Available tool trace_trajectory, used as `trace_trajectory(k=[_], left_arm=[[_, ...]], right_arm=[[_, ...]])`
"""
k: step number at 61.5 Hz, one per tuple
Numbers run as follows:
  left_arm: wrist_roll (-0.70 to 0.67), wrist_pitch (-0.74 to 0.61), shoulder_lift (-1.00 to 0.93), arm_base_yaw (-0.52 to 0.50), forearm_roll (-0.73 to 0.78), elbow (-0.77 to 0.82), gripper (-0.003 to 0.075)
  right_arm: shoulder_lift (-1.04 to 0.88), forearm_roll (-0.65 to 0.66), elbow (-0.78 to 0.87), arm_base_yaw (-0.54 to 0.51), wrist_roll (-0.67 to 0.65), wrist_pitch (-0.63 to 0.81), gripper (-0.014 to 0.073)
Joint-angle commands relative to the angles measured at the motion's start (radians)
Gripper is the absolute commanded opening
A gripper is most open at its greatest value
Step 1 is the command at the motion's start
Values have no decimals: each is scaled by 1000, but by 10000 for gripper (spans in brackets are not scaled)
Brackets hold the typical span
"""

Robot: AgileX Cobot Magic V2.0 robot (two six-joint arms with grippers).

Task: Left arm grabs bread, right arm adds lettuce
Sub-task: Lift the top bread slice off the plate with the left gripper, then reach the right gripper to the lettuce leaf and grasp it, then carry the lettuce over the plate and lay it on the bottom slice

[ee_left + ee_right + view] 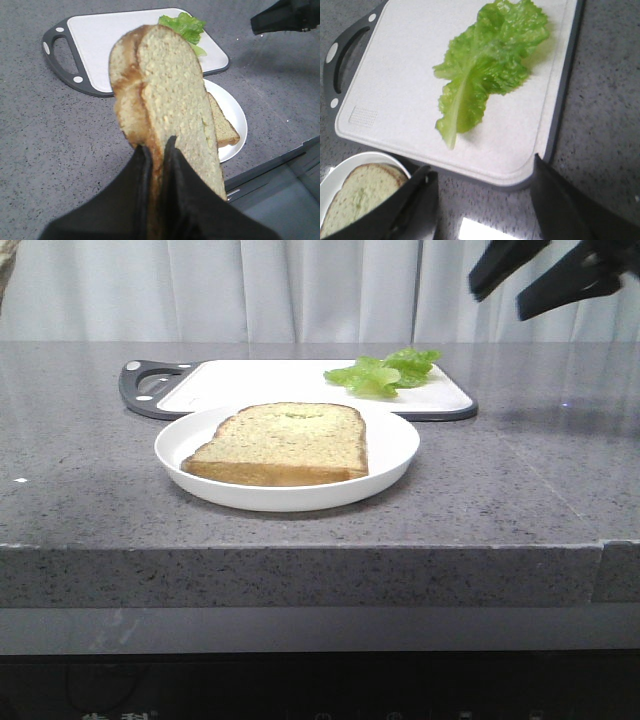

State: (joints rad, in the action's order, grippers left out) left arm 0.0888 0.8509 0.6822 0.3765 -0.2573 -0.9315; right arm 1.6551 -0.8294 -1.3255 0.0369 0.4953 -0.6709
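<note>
I can see the lettuce on the cutting board, so next my right gripper puts it over the bread on the plate before my left gripper lowers the second slice.
The bread lies flat on a white plate; a corner of it shows in the left wrist view and part in the right wrist view. My left gripper is shut on the edge of a second, similar slice with a golden-orange crust, held upright above the table; only a sliver of the slice shows in the front view, at the top left edge. The lettuce lies on the white cutting board. My right gripper is open and empty, high above the board's near right corner.
The cutting board has a dark grey rim and handle at its left end and sits just behind the plate. The grey speckled counter ends in a front edge close to the plate.
</note>
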Motion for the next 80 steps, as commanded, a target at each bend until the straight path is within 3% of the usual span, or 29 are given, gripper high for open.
trace_trajectory(k=[1, 43, 65, 80], left_arm=[[-11, -83, -1, 8, -15, -25, -20], [-11, -81, -1, 8, -14, -25, -20], [-11, -79, -1, 8, -6, -25, -20], [-11, -79, -1, 8, -2, -25, -20]], right_arm=[[38, -51, -108, 9, 23, 15, 438], [452, -76, -543, 61, 23, -2, 426], [459, -94, -556, 66, 25, 23, -112], [346, -107, -555, 60, 25, -64, -118]])
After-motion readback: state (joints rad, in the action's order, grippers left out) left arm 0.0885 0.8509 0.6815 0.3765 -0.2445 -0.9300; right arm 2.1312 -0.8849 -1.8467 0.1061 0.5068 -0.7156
